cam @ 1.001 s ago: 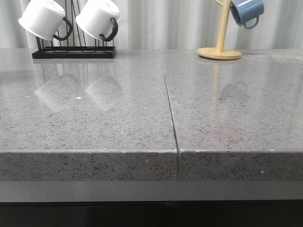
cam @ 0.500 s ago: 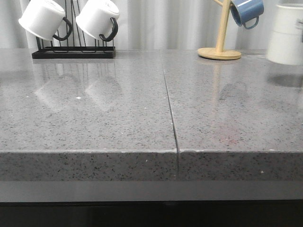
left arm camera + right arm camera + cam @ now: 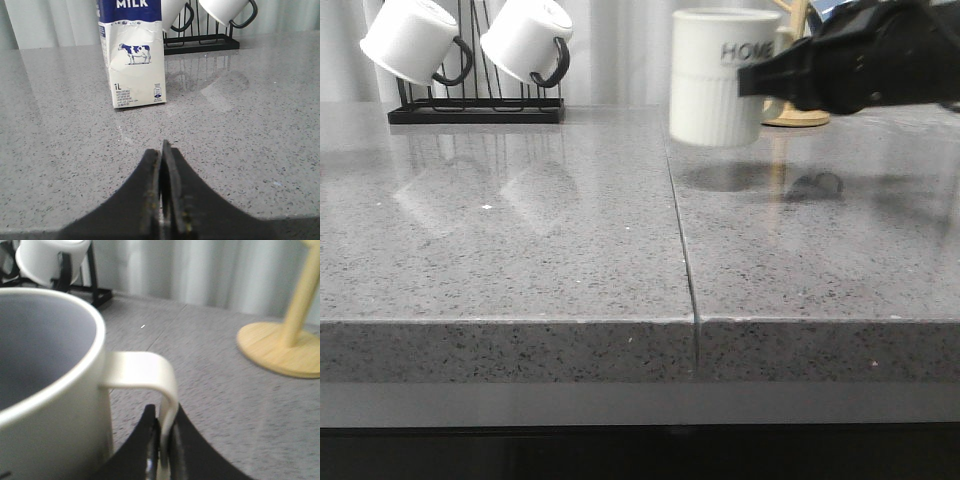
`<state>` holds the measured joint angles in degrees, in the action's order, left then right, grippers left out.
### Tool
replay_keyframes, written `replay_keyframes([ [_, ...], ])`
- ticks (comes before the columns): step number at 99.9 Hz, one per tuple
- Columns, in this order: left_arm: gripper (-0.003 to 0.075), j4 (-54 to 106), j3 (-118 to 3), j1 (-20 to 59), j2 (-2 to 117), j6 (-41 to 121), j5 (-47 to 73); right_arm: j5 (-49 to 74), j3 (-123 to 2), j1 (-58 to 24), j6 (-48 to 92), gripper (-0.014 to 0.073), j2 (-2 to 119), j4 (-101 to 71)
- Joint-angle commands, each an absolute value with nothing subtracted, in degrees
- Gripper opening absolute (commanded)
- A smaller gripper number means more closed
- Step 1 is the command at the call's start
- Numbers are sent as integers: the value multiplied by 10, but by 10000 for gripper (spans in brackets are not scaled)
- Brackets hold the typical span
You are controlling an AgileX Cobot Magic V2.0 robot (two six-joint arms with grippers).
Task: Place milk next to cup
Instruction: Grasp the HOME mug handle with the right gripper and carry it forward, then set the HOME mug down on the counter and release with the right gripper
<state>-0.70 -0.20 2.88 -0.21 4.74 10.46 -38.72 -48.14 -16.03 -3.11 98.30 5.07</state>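
Note:
The cup (image 3: pixel 713 90) hangs upright above open counter (image 3: pixel 682 186) by the counter's seam, so my right gripper should go on lowering it until its base sits flat, then release its handle.
The cup (image 3: pixel 718 75), a cream ribbed mug lettered "HOME", hangs just above the grey counter near its middle seam. My right gripper (image 3: pixel 770 78) is shut on the cup's handle (image 3: pixel 165 405), which is pinched between its two fingers. The milk (image 3: pixel 132 52), a white carton with a blue top and a cow picture, stands upright on the counter in the left wrist view, well ahead of my left gripper (image 3: pixel 162 155). That gripper is shut with nothing in it. The milk and the left gripper are out of the front view.
A black wire rack (image 3: pixel 475 105) with two white black-handled mugs (image 3: pixel 525 40) stands at the back left. A wooden mug tree (image 3: pixel 785 105) stands at the back right, partly behind my right arm. A seam (image 3: pixel 682 240) splits the counter.
The cup, carried by my right gripper, has come in from the right edge and moved left to the counter's middle. One second ago neither was in view.

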Motion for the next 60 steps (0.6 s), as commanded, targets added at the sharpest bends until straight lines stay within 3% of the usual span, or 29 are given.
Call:
replay_keyframes([
  [1,-20,-5,23,32,-20,43,62,-430,-508,-173,-30,-66,978,51],
  [38,-20,-5,23,32,-20,43,62,-429,-512,-191,-30,-60,996,52],
  [45,-20,-5,23,32,-20,43,62,-425,-512,-191,-30,-3,996,52],
  [60,-20,-5,23,32,-20,43,62,-412,-512,-191,-30,211,996,52],
])
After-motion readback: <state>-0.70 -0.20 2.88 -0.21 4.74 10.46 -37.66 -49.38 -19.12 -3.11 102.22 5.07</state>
